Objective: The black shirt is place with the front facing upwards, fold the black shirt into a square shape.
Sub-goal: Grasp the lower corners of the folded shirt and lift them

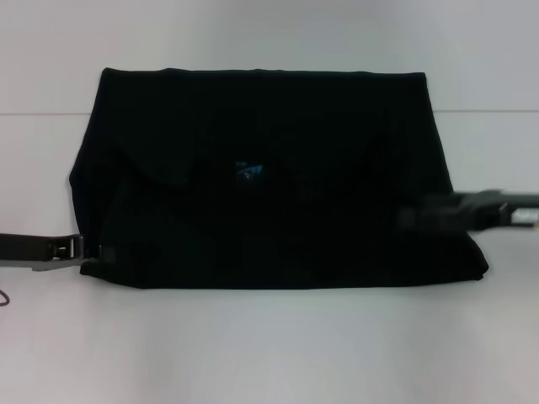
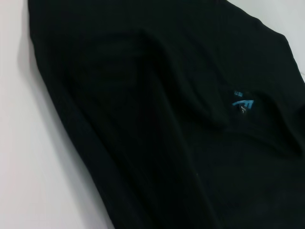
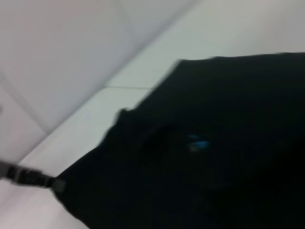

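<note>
Next, my right gripper moves back to the shirt's near corner on the gripper's side (image 1: 473,269) before both grippers lift, because it is hovering too far in over the black shirt (image 1: 386,224).
The black shirt (image 1: 278,126) lies flat on the white table as a wide folded block, plain black on top. Its small blue neck label (image 1: 247,171) shows near the middle. My left gripper (image 1: 91,251) is low at the shirt's near left corner, touching its edge. My right gripper (image 1: 417,217) reaches in from the right, blurred, over the shirt's near right part. In the left wrist view the shirt (image 2: 143,119) fills the picture, with soft creases and the label (image 2: 243,104). The right wrist view shows the shirt (image 3: 238,105), the label (image 3: 198,143) and the left gripper (image 3: 53,183) at the near left corner.
The white table (image 1: 269,353) runs on all sides of the shirt, with a wide bare strip along the near edge. A seam line (image 1: 42,113) crosses the table behind the shirt.
</note>
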